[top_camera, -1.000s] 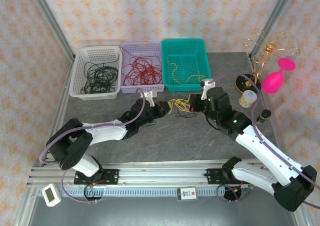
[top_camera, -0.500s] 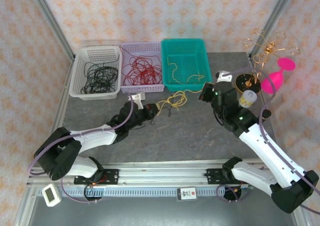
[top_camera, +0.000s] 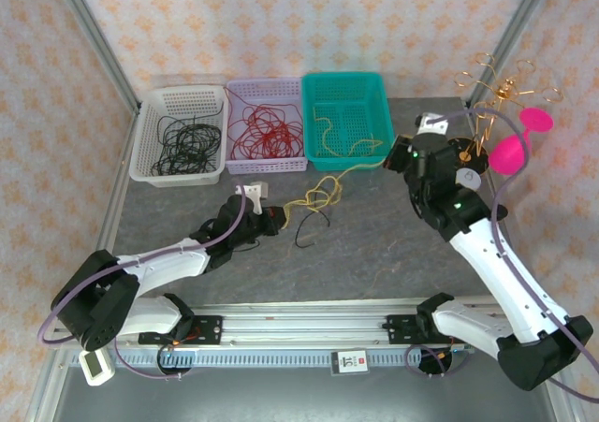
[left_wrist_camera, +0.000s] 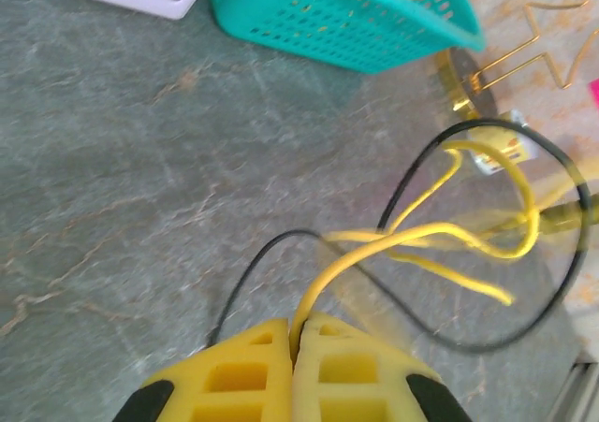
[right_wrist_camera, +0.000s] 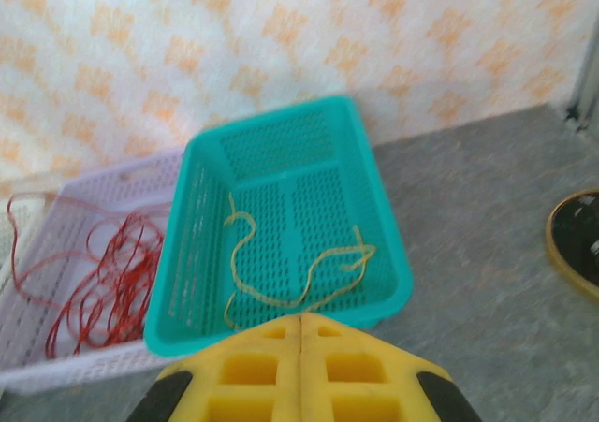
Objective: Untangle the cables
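My left gripper is holding the yellow end (top_camera: 288, 208) of the yellow knot (top_camera: 321, 196), which is stretched between both grippers, and should keep it low until my right gripper's strand pulls free, then let go.
My left gripper (top_camera: 279, 218) is held above the grey table, shut on one end of a yellow cable (left_wrist_camera: 412, 240) that comes out between its pads (left_wrist_camera: 298, 333). The yellow cable bunches in a small knot (top_camera: 318, 196), and a strand runs on to my right gripper (top_camera: 393, 160), raised in front of the teal basket. Its jaws (right_wrist_camera: 301, 321) are pressed together, and the strand at its tips is hidden in the right wrist view. A black cable (top_camera: 304, 235) loops through the yellow one and trails onto the table (left_wrist_camera: 253, 272).
Three baskets line the back: a white basket (top_camera: 182, 92) with black cables, a purple basket (top_camera: 267, 85) with red cables, a teal basket (right_wrist_camera: 178, 254) with a yellow cable (right_wrist_camera: 281, 300). A gold wire stand (top_camera: 501, 90), pink cup (top_camera: 515, 151) and black disc (top_camera: 459, 151) crowd the right arm.
The grippers have drawn apart: the right one went up and right toward the teal basket, the left one down, to the front and left. The yellow cable between them is stretched out, the black loop hanging lower.
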Tool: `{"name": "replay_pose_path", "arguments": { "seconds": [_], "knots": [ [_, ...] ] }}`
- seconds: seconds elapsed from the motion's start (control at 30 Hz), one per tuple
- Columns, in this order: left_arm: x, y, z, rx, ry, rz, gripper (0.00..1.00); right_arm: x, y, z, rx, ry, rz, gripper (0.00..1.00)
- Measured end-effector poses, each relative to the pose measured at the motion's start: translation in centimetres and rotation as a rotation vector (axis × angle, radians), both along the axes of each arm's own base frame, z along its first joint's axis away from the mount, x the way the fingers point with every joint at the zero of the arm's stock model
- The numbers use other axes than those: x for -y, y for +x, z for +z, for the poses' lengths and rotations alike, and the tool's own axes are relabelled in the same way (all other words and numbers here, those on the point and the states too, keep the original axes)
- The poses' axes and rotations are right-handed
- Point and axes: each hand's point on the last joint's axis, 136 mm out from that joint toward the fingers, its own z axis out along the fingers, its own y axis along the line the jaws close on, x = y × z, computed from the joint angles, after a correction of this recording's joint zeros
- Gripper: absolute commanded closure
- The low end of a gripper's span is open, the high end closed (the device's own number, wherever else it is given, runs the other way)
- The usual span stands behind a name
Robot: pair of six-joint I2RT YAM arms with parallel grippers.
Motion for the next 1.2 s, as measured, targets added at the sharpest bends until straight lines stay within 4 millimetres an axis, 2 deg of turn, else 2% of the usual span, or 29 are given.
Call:
{"name": "replay_pose_path", "arguments": {
  "seconds": [0.1,0.2,0.3,0.5,0.67,0.7,0.73,0.77,0.83,0.93,1.03,1.2],
  "knots": [
    [-1.6,-0.7,-2.7,-0.063,0.066,0.025,1.00,2.7,0.7,5.0,0.110,0.002,-0.087,1.00],
    [-2.7,-1.5,-4.9,-0.118,0.121,0.040,1.00,4.1,1.0,9.3,0.215,0.021,-0.132,1.00],
    [-3.2,-1.9,-5.7,-0.135,0.151,0.047,1.00,4.2,1.4,10.9,0.253,0.030,-0.129,1.00],
    [-3.6,-1.7,-5.9,-0.128,0.174,0.061,1.00,1.9,2.2,10.6,0.239,0.054,-0.015,1.00],
    [-3.7,-1.8,-6.0,-0.122,0.191,0.052,0.91,-0.2,1.6,11.0,0.224,0.099,0.108,1.00],
    [-3.7,-1.8,-5.8,-0.117,0.190,0.050,0.85,-0.5,1.3,11.0,0.221,0.107,0.130,1.00],
    [-3.7,-1.8,-5.5,-0.109,0.189,0.048,0.73,-0.7,0.9,10.9,0.214,0.114,0.151,1.00],
    [-3.8,-1.8,-5.2,-0.099,0.191,0.047,0.55,-1.0,0.4,10.9,0.206,0.122,0.173,1.00],
    [-3.9,-1.9,-4.4,-0.077,0.194,0.042,0.41,-1.5,-0.6,10.6,0.195,0.139,0.217,1.00],
    [-4.3,-2.0,-3.4,-0.055,0.216,0.041,0.40,-2.4,-2.2,9.6,0.165,0.154,0.288,1.00],
    [-4.4,-2.0,-1.9,-0.025,0.225,0.030,0.44,-3.3,-3.1,7.9,0.122,0.173,0.349,1.00],
    [-2.2,-1.8,3.2,0.074,0.143,-0.062,0.46,-4.6,-3.6,5.6,0.056,0.203,0.419,1.00]
  ]
}}
